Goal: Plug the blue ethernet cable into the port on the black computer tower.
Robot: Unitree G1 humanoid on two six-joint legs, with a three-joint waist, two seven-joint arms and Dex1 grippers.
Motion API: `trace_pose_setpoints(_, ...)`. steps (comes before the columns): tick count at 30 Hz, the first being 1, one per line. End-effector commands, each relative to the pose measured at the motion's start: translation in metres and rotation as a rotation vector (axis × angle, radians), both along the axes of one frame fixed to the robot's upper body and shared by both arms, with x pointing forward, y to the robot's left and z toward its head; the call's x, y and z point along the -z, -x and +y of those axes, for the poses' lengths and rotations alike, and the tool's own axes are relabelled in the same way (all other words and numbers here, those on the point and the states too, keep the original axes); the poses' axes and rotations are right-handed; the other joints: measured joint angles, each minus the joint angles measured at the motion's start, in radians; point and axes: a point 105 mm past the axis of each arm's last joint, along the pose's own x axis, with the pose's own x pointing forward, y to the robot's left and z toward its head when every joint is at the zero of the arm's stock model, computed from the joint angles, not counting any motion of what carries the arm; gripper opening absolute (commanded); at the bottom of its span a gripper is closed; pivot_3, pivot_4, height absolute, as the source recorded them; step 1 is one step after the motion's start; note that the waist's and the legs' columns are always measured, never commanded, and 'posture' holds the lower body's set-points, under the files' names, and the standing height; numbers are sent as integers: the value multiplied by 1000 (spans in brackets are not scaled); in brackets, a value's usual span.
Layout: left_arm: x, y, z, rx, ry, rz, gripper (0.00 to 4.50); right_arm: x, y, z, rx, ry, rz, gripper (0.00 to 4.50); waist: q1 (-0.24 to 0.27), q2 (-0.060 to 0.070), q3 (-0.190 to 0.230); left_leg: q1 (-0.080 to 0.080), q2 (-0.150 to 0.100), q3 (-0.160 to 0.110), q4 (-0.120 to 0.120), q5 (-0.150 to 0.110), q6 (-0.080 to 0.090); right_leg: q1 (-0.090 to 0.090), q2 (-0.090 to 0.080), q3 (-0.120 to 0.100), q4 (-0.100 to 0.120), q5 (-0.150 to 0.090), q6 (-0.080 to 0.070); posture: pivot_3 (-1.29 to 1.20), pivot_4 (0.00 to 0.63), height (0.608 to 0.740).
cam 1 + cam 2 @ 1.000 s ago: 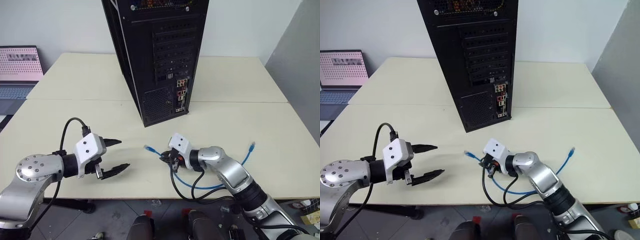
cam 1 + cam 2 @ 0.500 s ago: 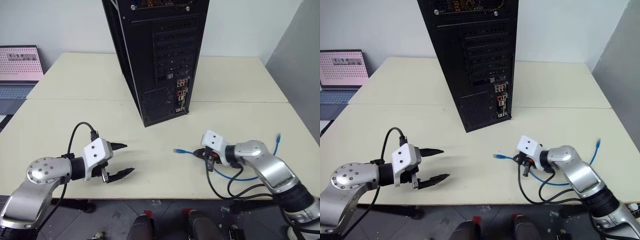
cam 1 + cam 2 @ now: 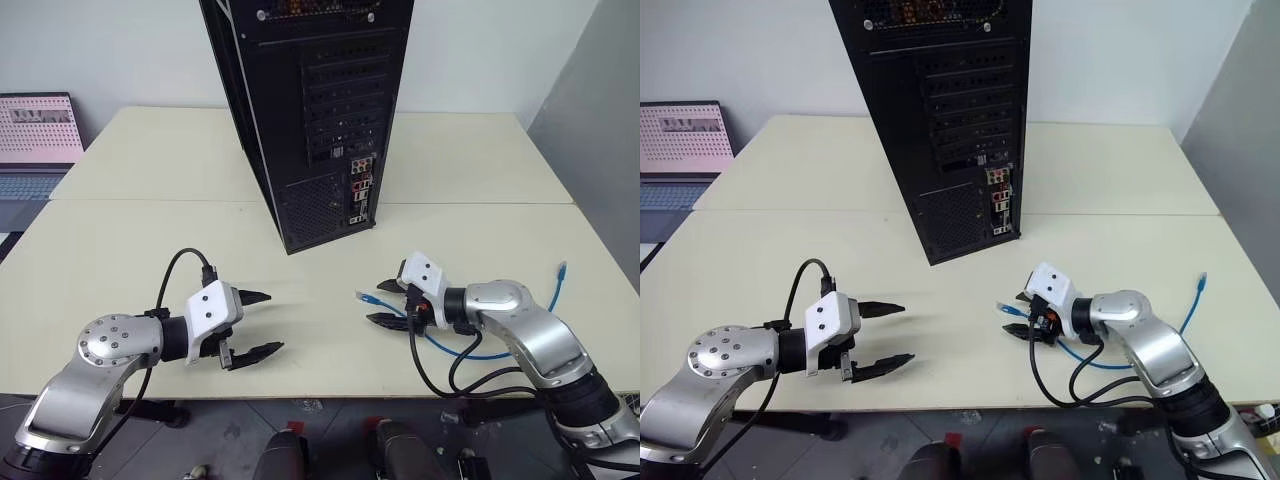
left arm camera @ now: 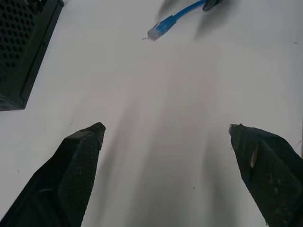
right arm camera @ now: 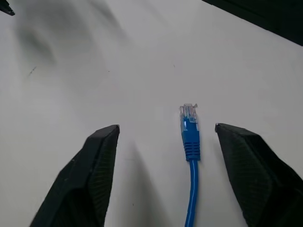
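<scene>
The blue ethernet cable curves loosely [image 3: 476,356], and so its far plug [image 3: 562,270] will remain close to the table's edge when the robot takes the near plug to the tower.
The black computer tower [image 3: 320,110] stands upright at the middle of the table, rear panel toward me. The port sits somewhere in the cluster of coloured connectors [image 3: 361,190] low on that panel; I cannot single it out. The blue ethernet cable [image 3: 470,352] lies on the table at the right, with its near plug [image 5: 188,111] flat on the tabletop between the fingers of my right gripper [image 5: 166,126]. That gripper is open and touches no part of the plug. The cable's far plug [image 3: 562,268] lies near the right edge. My left gripper [image 3: 272,322] hovers open and empty, left of the near plug [image 4: 158,30].
A laptop [image 3: 35,140] with a pink screen sits beyond the table's far left corner. The cream table [image 3: 150,230] has a seam running across it beneath the tower. Black arm cables [image 3: 440,370] hang over the front edge by my right arm.
My right gripper carried the cable's plug end to the right, then opened and let it go onto the table. My left gripper drifted slightly to the right, still open.
</scene>
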Motion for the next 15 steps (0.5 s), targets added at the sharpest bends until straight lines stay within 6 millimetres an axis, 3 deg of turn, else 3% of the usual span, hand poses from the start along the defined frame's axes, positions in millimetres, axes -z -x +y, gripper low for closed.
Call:
trace_pose_setpoints(1,-6,1,-5,20,5,-37,4500,4,-6,0,28,-5,-20,3276,2,0,0,0,0,0,0,0,0,0,0,0,0,0,0,0,150,740)
trace_pose_setpoints(4,-6,1,-4,17,5,-39,4500,15,-8,-4,51,16,3,3276,3,0,0,0,0,0,0,0,0,0,0,0,0,0,0,0,150,740)
trace_pose_setpoints(8,-7,1,-5,15,12,-39,4500,19,-8,-6,47,31,0,2615,2,0,0,0,0,0,0,0,0,0,0,0,0,0,0,0,150,740)
trace_pose_setpoints(15,-2,0,-9,19,45,-11,4500,16,-7,-1,18,36,-32,820,2,0,0,0,0,0,0,0,0,0,0,0,0,0,0,0,150,740)
